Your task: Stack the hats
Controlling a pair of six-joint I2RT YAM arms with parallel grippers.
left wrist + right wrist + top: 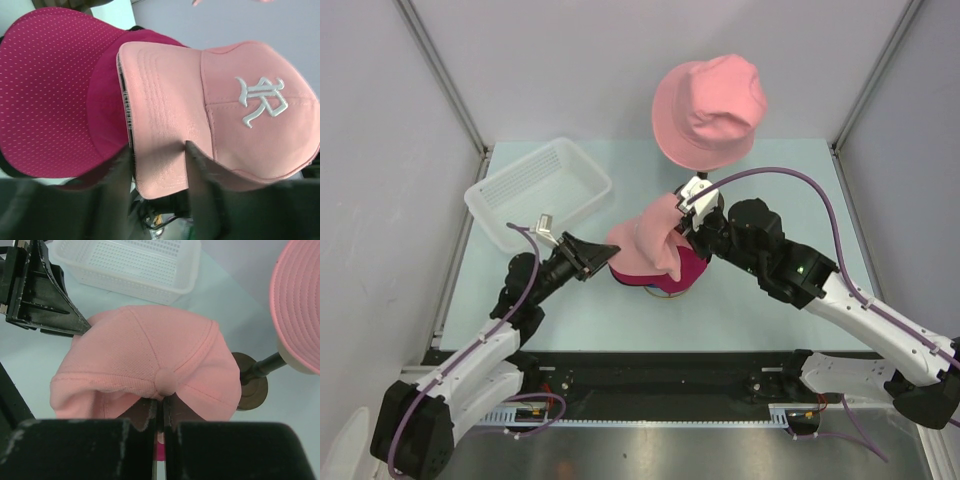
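My left gripper should hold the light-pink cap's peak [633, 259] while my right gripper takes the cap's back edge, because my right gripper is holding the light-pink cap bunched up at its top's button [165, 381].
A light-pink cap [655, 240] lies draped over a magenta cap [691, 272] in the middle of the table. My right gripper [688, 212] is shut on the light-pink cap [150, 350] at the button on its crown. My left gripper [600, 256] reaches in from the left. In the left wrist view its fingers [200, 180] stand apart on either side of the pink peak [160, 125], with the magenta cap [55, 90] beside and under it. A salmon-pink bucket hat [708, 110] sits on a stand behind them.
A white slatted basket [538, 192] stands at the back left, close to the left arm. The bucket hat's stand has a dark round base [252, 385] just behind the caps. Grey walls close in the table on three sides.
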